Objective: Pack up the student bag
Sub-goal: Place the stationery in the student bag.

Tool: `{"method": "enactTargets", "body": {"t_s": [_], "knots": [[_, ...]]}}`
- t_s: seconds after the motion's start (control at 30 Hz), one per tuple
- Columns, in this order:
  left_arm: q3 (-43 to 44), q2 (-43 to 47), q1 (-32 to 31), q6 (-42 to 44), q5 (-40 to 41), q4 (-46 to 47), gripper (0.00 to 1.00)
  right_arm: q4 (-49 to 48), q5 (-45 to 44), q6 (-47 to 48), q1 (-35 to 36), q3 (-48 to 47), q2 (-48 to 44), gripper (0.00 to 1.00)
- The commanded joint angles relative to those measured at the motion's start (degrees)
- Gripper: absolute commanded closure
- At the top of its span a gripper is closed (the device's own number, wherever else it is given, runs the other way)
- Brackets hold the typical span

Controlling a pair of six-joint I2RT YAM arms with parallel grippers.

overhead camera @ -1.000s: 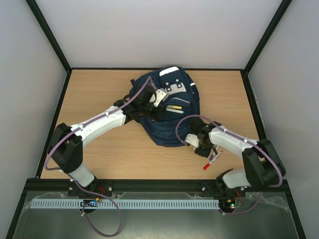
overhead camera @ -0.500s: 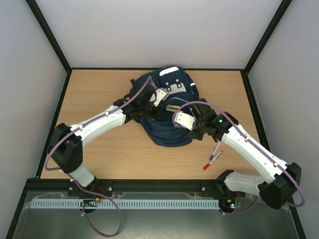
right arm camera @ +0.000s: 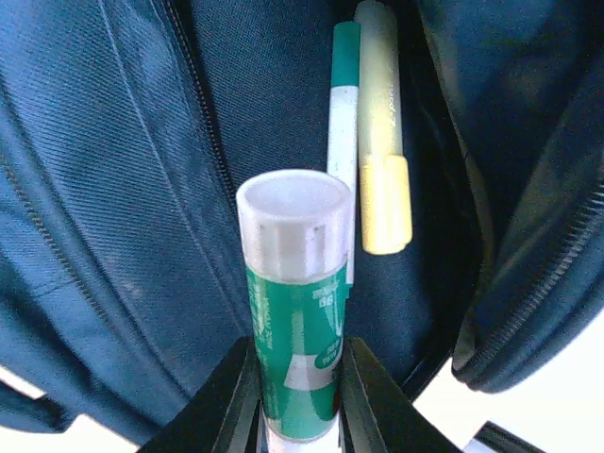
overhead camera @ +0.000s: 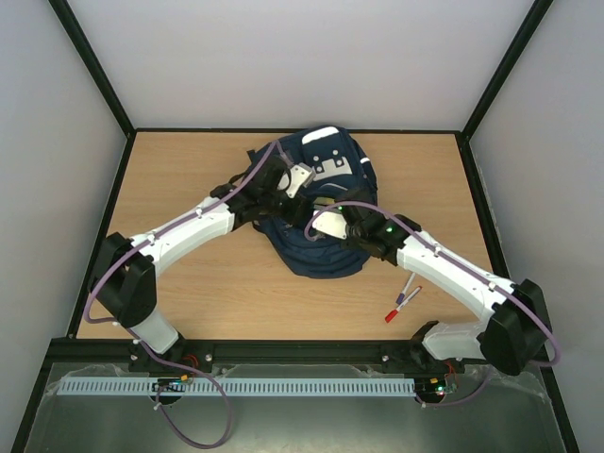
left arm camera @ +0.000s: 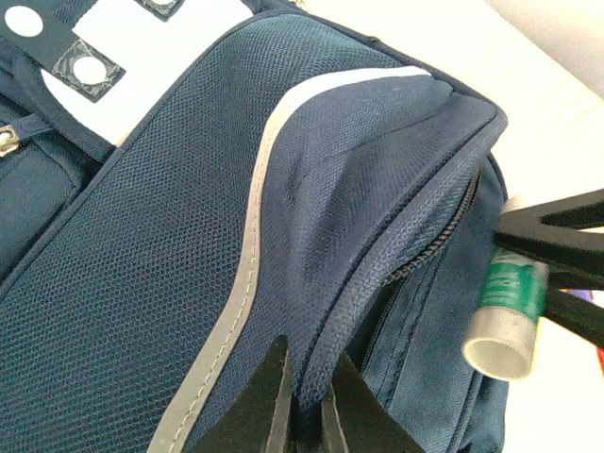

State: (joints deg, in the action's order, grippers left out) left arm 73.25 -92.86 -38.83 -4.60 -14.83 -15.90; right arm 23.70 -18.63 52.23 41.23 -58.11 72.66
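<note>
My right gripper should move inward next and let go of the glue stick [right arm camera: 296, 255] beside the pen inside [right arm camera: 343, 142], because the glue stick points into the pocket that my left gripper holds open.
The student bag [overhead camera: 326, 255], navy with white stripes, lies at the back middle of the table. My left gripper [overhead camera: 300, 196] is shut on a fold of the bag's pocket edge [left arm camera: 359, 283], holding it up beside the zip. My right gripper [right arm camera: 297, 377] is shut on a green glue stick [right arm camera: 297, 311] with a white cap, pointed into the open pocket [right arm camera: 283, 85]. The glue stick [left arm camera: 510, 302] also shows at the pocket mouth in the left wrist view. Inside the pocket lie a green-and-white pen [right arm camera: 343, 113] and a yellow highlighter [right arm camera: 382, 142].
Two pens, one red-capped [overhead camera: 392, 315] and one purple [overhead camera: 408, 297], lie on the wooden table [overhead camera: 189, 170] near the front right. Black frame posts and grey walls close the table on three sides.
My right arm has swung from near the loose pens up and left to the bag's pocket, carrying the glue stick. My left gripper has kept its hold and shifted slightly backward.
</note>
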Motion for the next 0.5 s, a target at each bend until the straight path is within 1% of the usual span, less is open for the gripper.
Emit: {"method": "enactTargets", "body": {"t_s": [0.0,0.17,0.47], "knots": [[3.1,1.6,2.4,-3.8,-5.9,2.5,0.96,-9.0,-4.1,7.5,0.6,2.6,1.3,0.98],[3.1,0.9,5.2,-6.5,-9.4,3.3,0.95,-13.4,-3.4,10.7,0.6,3.7,4.6,0.98],[2.9,1.3,5.7,-6.4,-10.4,3.7,0.95,-16.7,-2.7,12.8,0.6,0.8,13.6,0.98]]}}
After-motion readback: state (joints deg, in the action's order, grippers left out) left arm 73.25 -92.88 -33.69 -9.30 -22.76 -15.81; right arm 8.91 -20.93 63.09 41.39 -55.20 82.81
